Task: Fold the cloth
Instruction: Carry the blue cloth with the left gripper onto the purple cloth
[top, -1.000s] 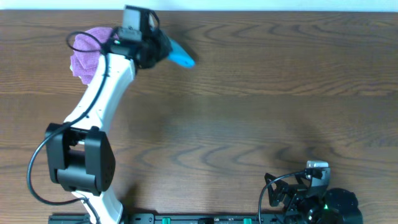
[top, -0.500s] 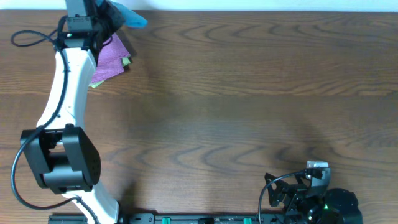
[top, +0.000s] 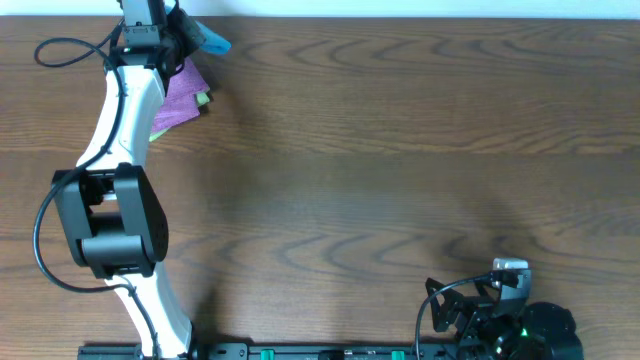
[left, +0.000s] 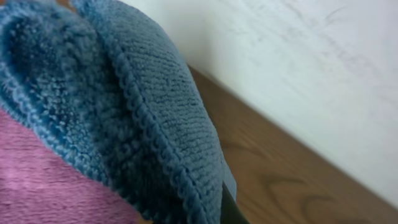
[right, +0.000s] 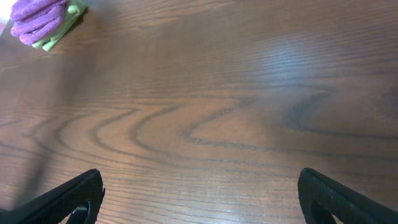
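Observation:
The blue cloth's loose end hangs beyond the purple cloth near the wall. My left gripper should pull it back and lay it flat on top of the purple cloth.
The sky-blue terry cloth hangs bunched from my left gripper at the table's far left corner, over the purple cloth. In the left wrist view the blue cloth fills the left half of the frame, folded over itself and pinched in the jaws, with the purple cloth under it. No white tag shows. My right gripper is open and empty, parked at the near right edge.
A purple cloth lies on a light green cloth at the far left, also seen small in the right wrist view. A white wall borders the table's far edge.
My left gripper carried the blue cloth from right of the purple cloth to the far left corner, then eased slightly right. The purple cloth lies as it did before. The right arm has not moved.

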